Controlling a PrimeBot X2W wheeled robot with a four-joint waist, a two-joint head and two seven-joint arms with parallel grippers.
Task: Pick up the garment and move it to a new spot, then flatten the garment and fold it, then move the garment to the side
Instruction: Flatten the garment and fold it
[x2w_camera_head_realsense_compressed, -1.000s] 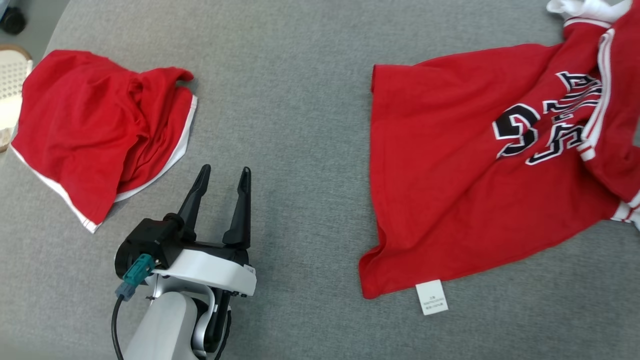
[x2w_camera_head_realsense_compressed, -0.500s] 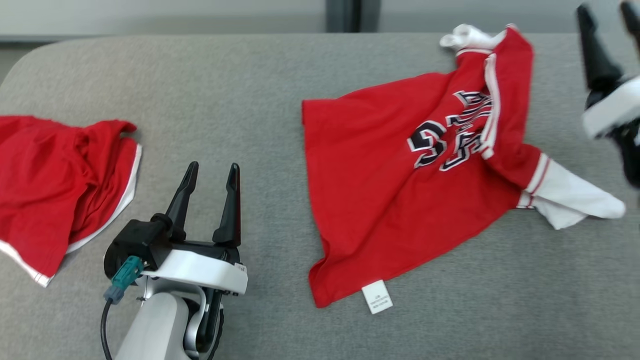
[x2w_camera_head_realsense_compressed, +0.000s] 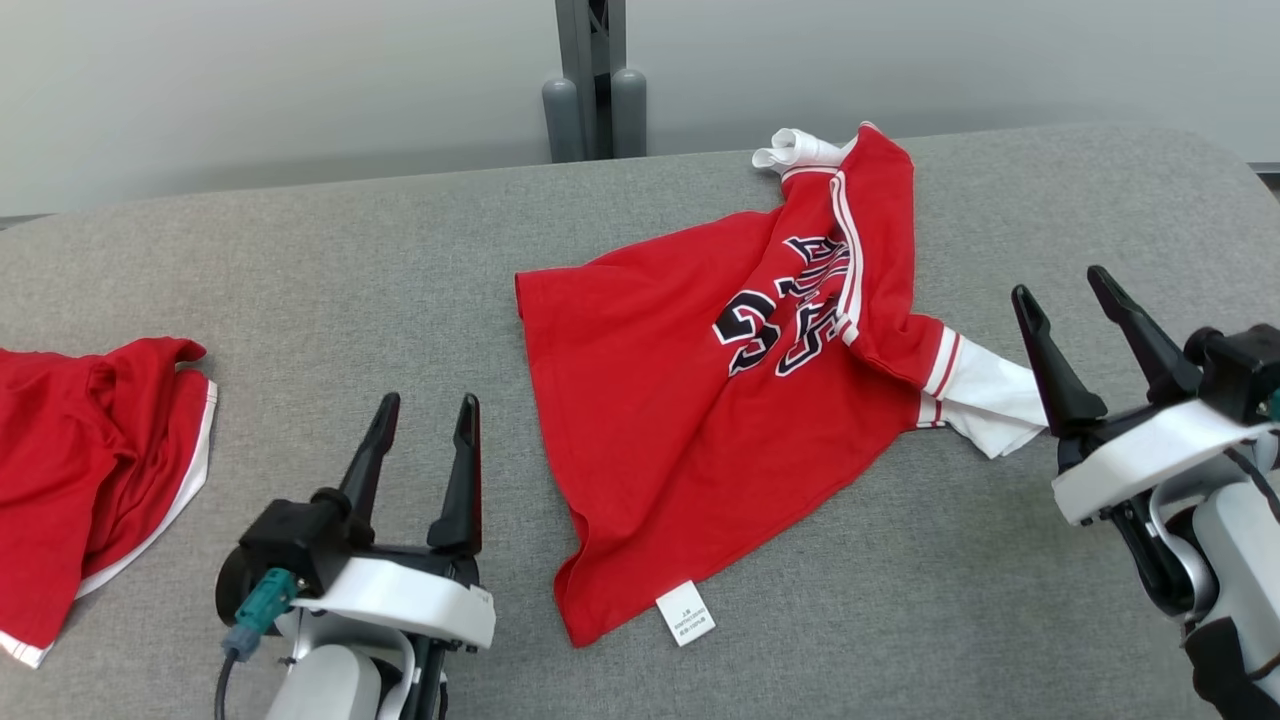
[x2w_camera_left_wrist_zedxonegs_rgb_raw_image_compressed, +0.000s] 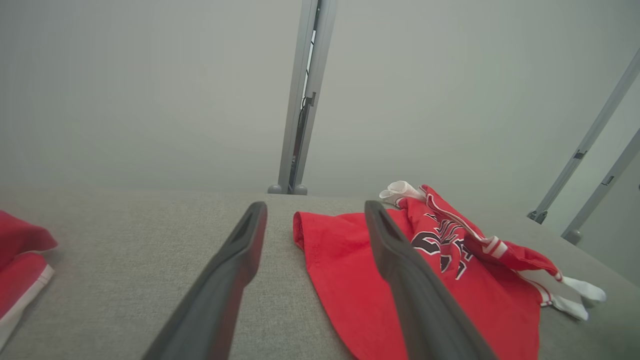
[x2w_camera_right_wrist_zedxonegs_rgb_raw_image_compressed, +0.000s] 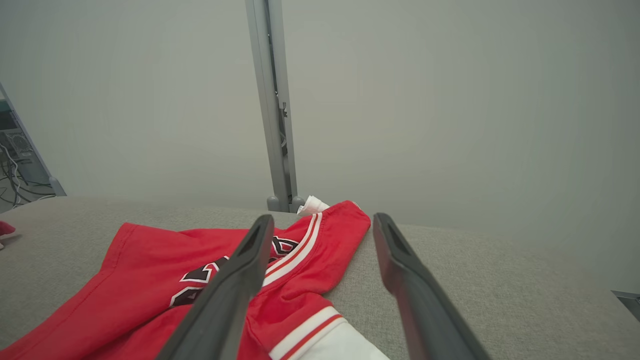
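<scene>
Striped trim (x2w_camera_head_realsense_compressed: 849, 258) lies folded against the lettering, so the jersey's upper part (x2w_camera_head_realsense_compressed: 884, 240) should unfold and open its neck when I pull the near end of that trim to the right.
The garment, a red jersey (x2w_camera_head_realsense_compressed: 680, 400) with black-and-white lettering and white sleeve ends, lies crumpled on the grey table (x2w_camera_head_realsense_compressed: 350, 280), its upper part folded over itself. A white label (x2w_camera_head_realsense_compressed: 686, 612) sticks out at its near hem. My left gripper (x2w_camera_head_realsense_compressed: 429, 402) stands open above the cloth-covered table, left of the jersey's near corner and apart from it. At the right, my right gripper (x2w_camera_head_realsense_compressed: 1058, 284) is open just beside the white sleeve, with nothing between its fingers. The left wrist view has the jersey (x2w_camera_left_wrist_zedxonegs_rgb_raw_image_compressed: 350, 270) ahead and to the right of the open left gripper (x2w_camera_left_wrist_zedxonegs_rgb_raw_image_compressed: 316, 206). In the right wrist view the jersey (x2w_camera_right_wrist_zedxonegs_rgb_raw_image_compressed: 150, 280) lies ahead, left of the open right gripper (x2w_camera_right_wrist_zedxonegs_rgb_raw_image_compressed: 323, 218).
A second red garment with white trim (x2w_camera_head_realsense_compressed: 90, 470) lies bunched at the table's left end and also appears at the left edge as red cloth (x2w_camera_left_wrist_zedxonegs_rgb_raw_image_compressed: 20, 260). A grey post (x2w_camera_head_realsense_compressed: 592, 80) stands behind the table's far edge. Bare grey table lies between the two garments.
The head camera has swung up and to the right, so the whole picture shifted. My right gripper has come into view and moved beside the white sleeve. Neither garment has moved on the table.
</scene>
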